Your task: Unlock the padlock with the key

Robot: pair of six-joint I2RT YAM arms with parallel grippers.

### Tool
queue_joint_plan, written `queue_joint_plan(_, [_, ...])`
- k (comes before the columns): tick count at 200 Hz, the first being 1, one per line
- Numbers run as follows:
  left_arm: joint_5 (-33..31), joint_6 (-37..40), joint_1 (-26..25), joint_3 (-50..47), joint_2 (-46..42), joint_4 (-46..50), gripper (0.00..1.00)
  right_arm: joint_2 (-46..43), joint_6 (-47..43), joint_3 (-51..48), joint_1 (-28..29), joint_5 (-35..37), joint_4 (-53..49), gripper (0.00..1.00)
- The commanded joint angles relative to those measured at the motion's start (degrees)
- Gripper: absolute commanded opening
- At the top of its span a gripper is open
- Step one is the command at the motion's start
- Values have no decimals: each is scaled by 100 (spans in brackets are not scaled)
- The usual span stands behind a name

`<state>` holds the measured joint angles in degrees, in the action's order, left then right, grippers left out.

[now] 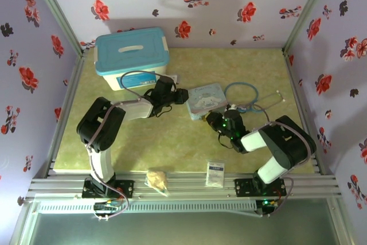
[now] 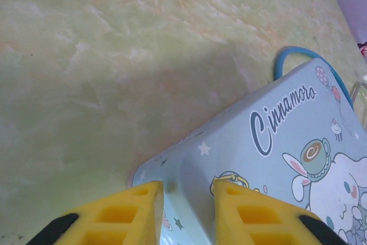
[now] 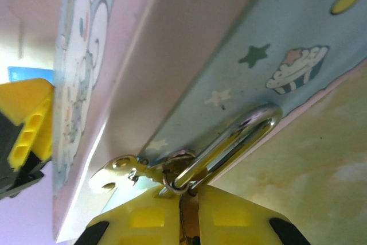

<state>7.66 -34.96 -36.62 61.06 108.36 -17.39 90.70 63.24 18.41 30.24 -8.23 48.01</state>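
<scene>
My left gripper's fingers straddle only the tin's corner (image 2: 182,190), so next my left gripper moves in over the lid (image 1: 207,97) to steady the tin for the padlock.
The pale blue cartoon tin (image 1: 206,100) lies mid-table. My right gripper (image 1: 221,121) is at its near edge, shut on the padlock (image 3: 226,144). The padlock's silvery shackle sticks out from between the yellow fingers (image 3: 143,216) and lies against the tin's side wall (image 3: 252,38), beside a brass hasp (image 3: 114,173). Only a sliver of the lock's brass body shows between the pads. The key is hidden. My left gripper (image 1: 183,96) is at the tin's left corner (image 2: 172,170), open, with nothing between its yellow fingers (image 2: 135,202).
A white storage box with a blue lid (image 1: 132,55) stands at the back left. A blue stethoscope (image 1: 241,92) lies right of the tin. A white sachet (image 1: 215,173) and a crumpled tan lump (image 1: 157,179) rest on the front rail. Flowered walls close three sides.
</scene>
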Motion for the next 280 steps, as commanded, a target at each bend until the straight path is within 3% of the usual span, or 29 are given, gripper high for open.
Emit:
queue_joint_plan(1, [-611, 195, 296, -247, 616, 1549, 27, -191, -631, 426, 113, -126, -1127, 0])
queue_joint_plan(31, [-617, 252, 288, -172, 273, 1485, 32, -355, -258, 295, 211, 113, -1001, 0])
queue_joint_plan(49, [-622, 286, 287, -2, 54, 1510, 47, -235, 289, 122, 210, 167, -507, 0])
queue_joint_plan(88, [-77, -12, 31, -104, -199, 603, 61, 293, 534, 103, 336, 103, 445, 0])
queue_joint_plan(102, [10, -11, -138, -136, -104, 332, 71, 381, 513, 195, 446, 127, 447, 0])
queue_joint_plan(126, [-14, -65, -310, -77, 196, 478, 69, 396, 362, 404, 622, 140, 121, 0])
queue_joint_plan(167, [-1220, 17, -319, 102, 613, 1929, 51, 334, 533, 36, 390, 209, 459, 0])
queue_joint_plan(191, [-858, -207, -17, -217, 665, 1745, 37, 274, 377, -242, -51, -12, 841, 0])
queue_joint_plan(213, [-798, -142, 135, -186, 691, 1828, 35, 41, -58, -153, -226, -349, 619, 0])
queue_joint_plan(240, [-723, -49, 234, -75, 822, 1890, 32, -417, -293, -96, -408, -234, -172, 0])
queue_joint_plan(280, [-511, 14, 283, 188, 1102, 1973, 33, -790, 91, -446, -449, 131, 468, 0])
